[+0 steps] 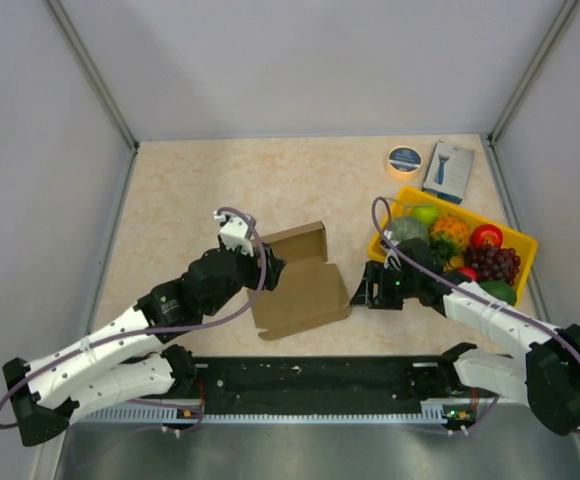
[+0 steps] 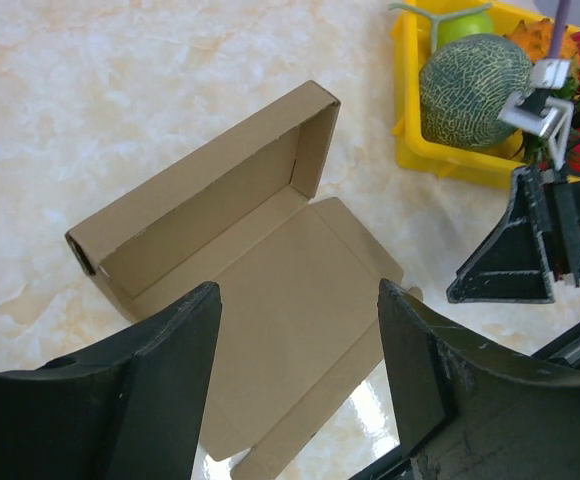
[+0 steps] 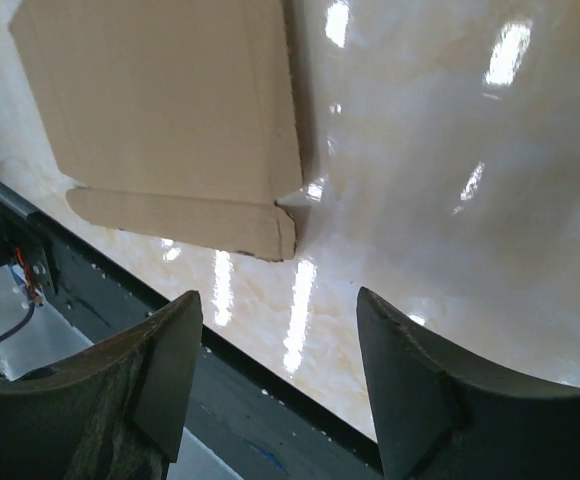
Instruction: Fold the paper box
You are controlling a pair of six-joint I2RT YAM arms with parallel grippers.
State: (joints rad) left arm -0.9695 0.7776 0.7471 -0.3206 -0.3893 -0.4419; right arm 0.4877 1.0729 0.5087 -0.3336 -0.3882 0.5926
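Observation:
The lid panel is flat and has the robot's right gripper right next to its corner (image 1: 348, 309), so the robot's right gripper should grab the lid panel's near flap (image 1: 304, 326) and lift the lid panel up.
The paper box (image 1: 300, 285) lies at the table's middle, partly formed. Its far half is a shallow tray with walls standing up (image 2: 200, 195). Its near half is a flat lid panel (image 2: 290, 320) with small side flaps. My left gripper (image 1: 271, 270) hovers at the box's left side, open, and in the left wrist view its gripper (image 2: 298, 290) frames the flat panel without touching it. My right gripper (image 1: 366, 290) stands just right of the box, open. In the right wrist view the gripper (image 3: 277, 298) is over bare table, with the lid's corner (image 3: 280, 235) just beyond it.
A yellow tray (image 1: 510, 228) of fruit sits at the right, with a green melon (image 2: 470, 90) at its near corner. Behind it lie a blue-and-white box (image 1: 448, 168) and a tape roll (image 1: 404, 159). A black rail (image 1: 310, 380) runs along the near edge.

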